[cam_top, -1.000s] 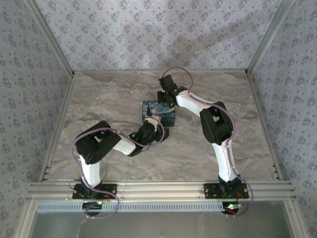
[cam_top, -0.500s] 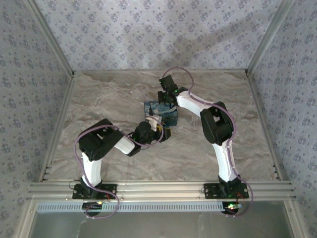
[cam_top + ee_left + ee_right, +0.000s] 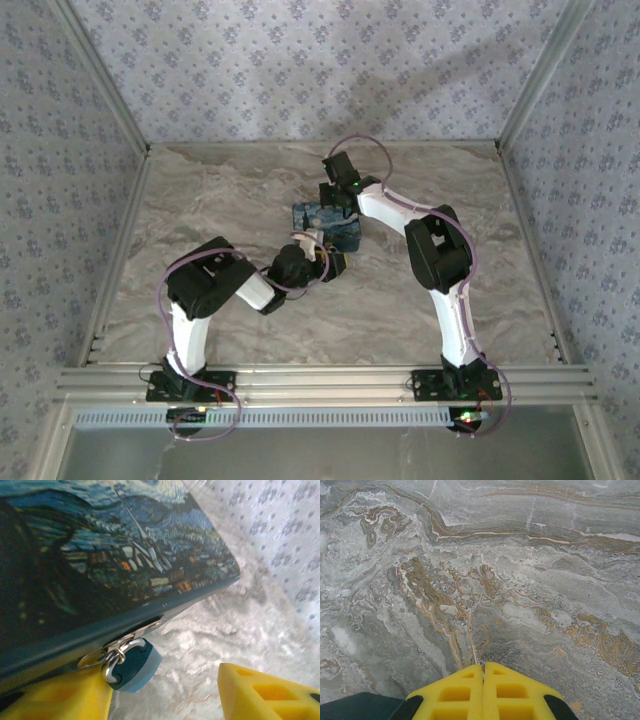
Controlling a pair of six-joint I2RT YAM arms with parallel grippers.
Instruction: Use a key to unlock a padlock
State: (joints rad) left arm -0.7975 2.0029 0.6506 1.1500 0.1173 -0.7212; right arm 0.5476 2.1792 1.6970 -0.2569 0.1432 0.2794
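The padlock hangs slanted (image 3: 126, 662) against one of my left gripper's fingers, so next my left gripper moves in and grips the padlock's blue body (image 3: 142, 670) squarely.
The padlock (image 3: 134, 666), a small blue body with a silver shackle, hangs from the hasp on the near side of a blue tin (image 3: 100, 555) printed with a night-sky painting. My left gripper (image 3: 165, 682) is open around it. Its left yellow finger (image 3: 55, 695) sits right against the padlock, while the right finger (image 3: 270, 690) stands well apart. In the top view the left gripper (image 3: 322, 262) is at the tin's (image 3: 318, 215) near edge. My right gripper (image 3: 483, 666) is shut, with a thin pale sliver, the key (image 3: 474, 654), poking out between its tips. It hovers over bare marble at the tin's far side (image 3: 337, 198).
The marble tabletop (image 3: 220, 200) is bounded by patterned walls on three sides and an aluminium rail (image 3: 320, 380) at the near edge. A dark blue corner of the tin (image 3: 355, 706) shows at the lower left of the right wrist view.
The left arm's elbow has swung right and its gripper has moved slightly right and away from me. The tin has shifted a little to the right. The right arm has barely moved.
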